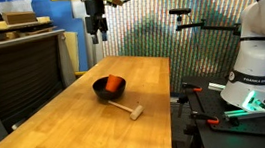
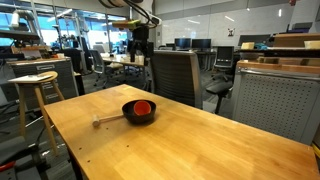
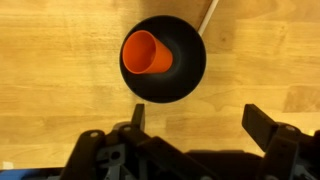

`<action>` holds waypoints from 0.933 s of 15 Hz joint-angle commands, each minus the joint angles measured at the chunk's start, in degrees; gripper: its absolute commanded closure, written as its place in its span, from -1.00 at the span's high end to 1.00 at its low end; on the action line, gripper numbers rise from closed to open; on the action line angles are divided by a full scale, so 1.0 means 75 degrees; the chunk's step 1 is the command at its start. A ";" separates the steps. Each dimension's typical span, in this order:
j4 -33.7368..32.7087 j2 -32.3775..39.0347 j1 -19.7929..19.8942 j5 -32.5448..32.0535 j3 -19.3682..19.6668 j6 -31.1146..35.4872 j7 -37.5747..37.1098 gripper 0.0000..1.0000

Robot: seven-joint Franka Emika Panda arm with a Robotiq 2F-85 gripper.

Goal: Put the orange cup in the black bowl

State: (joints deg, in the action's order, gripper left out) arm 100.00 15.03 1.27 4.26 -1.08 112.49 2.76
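I should lower my open gripper to the orange cup point(image 1: 115, 83) next and tip it upright, because the cup lies tilted inside the black bowl point(image 1: 102, 87).
The orange cup point(image 3: 147, 53) lies tilted inside the black bowl point(image 3: 185, 70) on the wooden table; both exterior views show the orange cup point(image 1: 116, 84) point(image 2: 144, 107) in the black bowl point(image 1: 103, 88) point(image 2: 133, 116). My gripper point(image 3: 196, 115) is open and empty. It hangs high above the table, well clear of the bowl, as seen in both exterior views point(image 1: 97, 32) point(image 2: 140, 52).
A pale wooden mallet-like stick point(image 1: 128, 110) point(image 2: 108, 120) lies on the table point(image 1: 79, 130) beside the bowl; its tip shows in the wrist view point(image 3: 210, 14). A stool point(image 2: 33, 90) and office chairs point(image 2: 172, 75) stand beyond the table. The robot base point(image 1: 257, 65) is at the side.
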 commanded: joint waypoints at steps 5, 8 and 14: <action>0.0758 -0.0452 0.0316 0.2022 -0.0008 0.0256 0.0892 1.00; 0.0658 0.0152 0.0309 0.2371 -0.0021 0.0331 0.0925 1.00; 0.0442 0.1424 0.0310 0.1880 0.0090 0.0781 0.0470 1.00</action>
State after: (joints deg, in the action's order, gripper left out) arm 105.53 21.93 3.21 19.37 -0.70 117.54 7.79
